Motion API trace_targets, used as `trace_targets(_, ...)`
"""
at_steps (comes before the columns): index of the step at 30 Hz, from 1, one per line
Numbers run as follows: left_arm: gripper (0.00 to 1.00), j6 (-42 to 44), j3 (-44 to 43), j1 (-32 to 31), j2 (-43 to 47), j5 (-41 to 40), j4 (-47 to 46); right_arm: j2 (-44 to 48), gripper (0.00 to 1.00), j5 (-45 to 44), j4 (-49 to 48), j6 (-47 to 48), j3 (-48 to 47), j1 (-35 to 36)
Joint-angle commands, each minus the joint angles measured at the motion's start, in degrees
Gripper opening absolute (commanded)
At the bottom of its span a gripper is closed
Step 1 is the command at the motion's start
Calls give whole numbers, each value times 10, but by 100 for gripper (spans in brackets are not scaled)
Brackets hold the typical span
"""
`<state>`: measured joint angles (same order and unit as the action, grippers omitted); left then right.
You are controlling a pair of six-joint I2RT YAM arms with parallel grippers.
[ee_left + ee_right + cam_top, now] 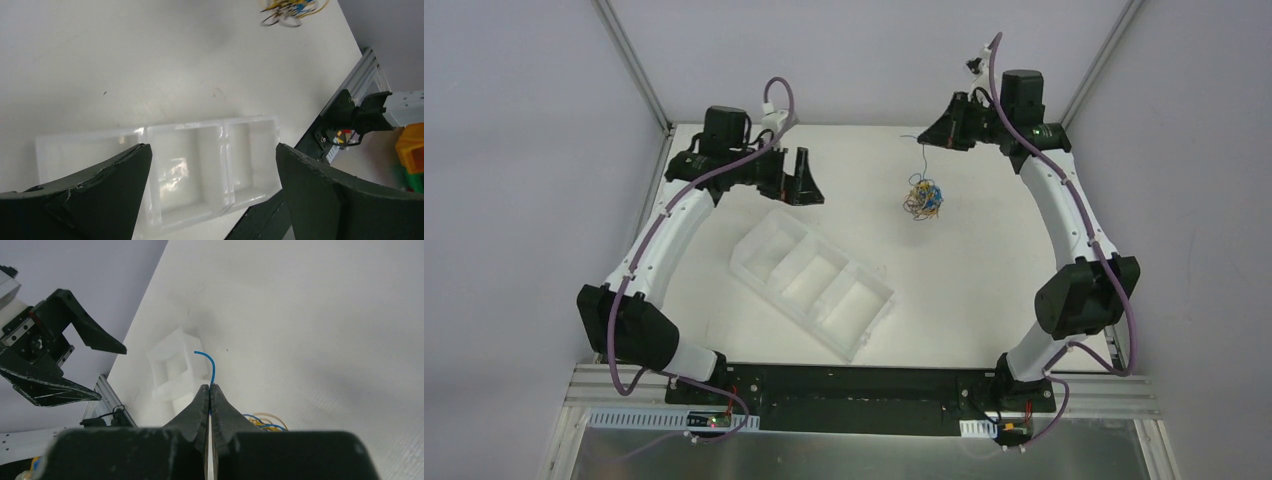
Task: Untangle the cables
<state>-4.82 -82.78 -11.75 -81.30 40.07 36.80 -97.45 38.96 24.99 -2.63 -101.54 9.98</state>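
My fingers are holding the blue cable in my right gripper (925, 160), and the knot (923, 200) hangs loose from it. My right gripper should clamp the knot while my left gripper pulls the blue cable.
The cables (923, 198) form a small knot of blue, black and orange-yellow wire at the table's back middle, also seen at the top of the left wrist view (290, 10). One blue cable (212, 365) rises out of the knot (265, 421) and passes between the fingertips of my right gripper (210, 386), which is shut on it; its free end curls beyond the tips. In the top view my right gripper (927, 139) hangs just behind and above the knot. My left gripper (802, 190) is open and holds nothing, off to the knot's left, above the tray (212, 146).
A white three-compartment tray (789, 308) lies diagonally in the table's middle-left, below my left gripper (210, 123) and visible from the right wrist (172, 367). Grey walls and aluminium posts enclose the table. Both arm bases sit at the near edge.
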Motion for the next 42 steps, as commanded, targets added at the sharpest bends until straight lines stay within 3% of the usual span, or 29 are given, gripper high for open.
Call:
trace_targets(1, 100, 43, -42, -79, -43, 48, -117, 30, 0, 59, 52, -6, 55, -1)
trace_targets(5, 100, 81, -11, -134, -82, 39, -230, 58, 0, 89, 20, -56, 92, 3)
trace_targets(10, 93, 109, -28, -169, -169, 1, -270, 42, 0, 41, 12, -59, 141, 4)
trace_targets(20, 83, -4, -112, -177, -323, -21, -267, -40, 0, -65, 78, 1, 260, -74)
trace_targets(27, 79, -120, -159, -206, -404, 1, -268, -6, 0, -77, 121, 50, 320, -115)
trace_targets(30, 78, -138, -164, -226, -422, 0, -274, 6, 20, -81, 130, 56, 342, -121)
trace_targets(32, 74, -151, -163, -239, -433, 1, -280, 6, 41, -76, 126, 54, 353, -122)
trace_targets(34, 70, -163, -160, -248, -444, 2, -289, 3, 50, -69, 111, 41, 364, -121)
trace_targets(42, 58, -197, -179, -268, -497, -8, -329, -33, 51, -35, -31, -97, 381, -112)
